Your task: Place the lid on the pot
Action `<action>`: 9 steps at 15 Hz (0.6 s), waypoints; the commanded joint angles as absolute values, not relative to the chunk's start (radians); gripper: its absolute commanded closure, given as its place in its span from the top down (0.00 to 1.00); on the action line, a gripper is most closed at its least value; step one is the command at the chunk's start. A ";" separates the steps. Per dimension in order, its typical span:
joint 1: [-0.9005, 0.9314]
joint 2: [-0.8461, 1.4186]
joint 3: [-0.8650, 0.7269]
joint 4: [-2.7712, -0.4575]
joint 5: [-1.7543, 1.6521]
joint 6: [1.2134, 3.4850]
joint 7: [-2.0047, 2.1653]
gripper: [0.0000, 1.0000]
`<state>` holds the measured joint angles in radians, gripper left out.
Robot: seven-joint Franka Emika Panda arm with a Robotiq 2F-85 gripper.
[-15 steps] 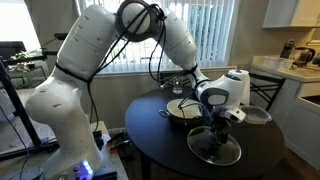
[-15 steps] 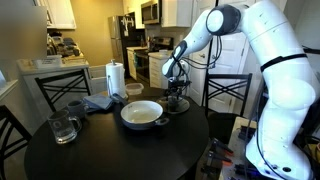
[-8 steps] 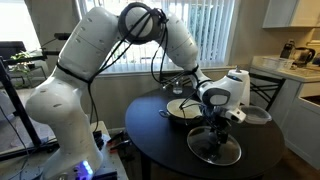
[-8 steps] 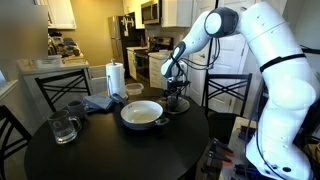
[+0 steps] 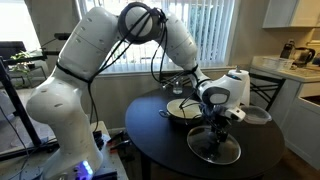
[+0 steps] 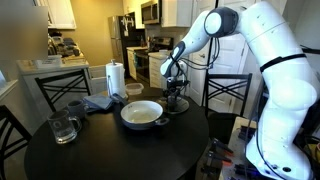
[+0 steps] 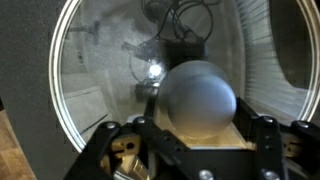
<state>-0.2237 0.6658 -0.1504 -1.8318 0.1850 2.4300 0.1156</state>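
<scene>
The lid's knob [image 7: 198, 98] sits too far in front of the gripper's fingers, so the robot should open the gripper, bring the fingers around the knob's middle and close them before it lifts the lid.
The glass lid [image 5: 215, 150] lies flat on the dark round table, next to the pot [image 5: 182, 108]. The pot is wide and shallow with a pale inside and stands open; it also shows in an exterior view [image 6: 142, 113]. My gripper [image 5: 216, 126] points straight down onto the lid's centre, and appears again in an exterior view [image 6: 177, 97]. In the wrist view the lid [image 7: 100, 90] fills the frame. Its round knob [image 7: 197, 95] sits between my fingers [image 7: 200, 135], which are still open around it. The lid rests on the table.
A glass jug [image 6: 62, 127], a dark mug [image 6: 74, 107], a folded cloth [image 6: 98, 101], a paper towel roll [image 6: 114, 80] and a small clear dish [image 6: 133, 91] stand on the table [image 6: 110, 150]. Chairs surround it.
</scene>
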 commanded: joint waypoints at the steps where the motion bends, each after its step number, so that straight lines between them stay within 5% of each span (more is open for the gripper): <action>1: -0.201 0.634 -0.167 -1.848 0.163 2.411 0.158 0.47; 4: -0.193 0.622 -0.173 -1.851 0.155 2.411 0.170 0.33; 7: -0.191 0.629 -0.175 -1.845 0.149 2.401 0.175 0.32; 8: -0.190 0.628 -0.175 -1.844 0.150 2.397 0.177 0.76; 9: -0.191 0.629 -0.174 -1.842 0.150 2.397 0.176 0.84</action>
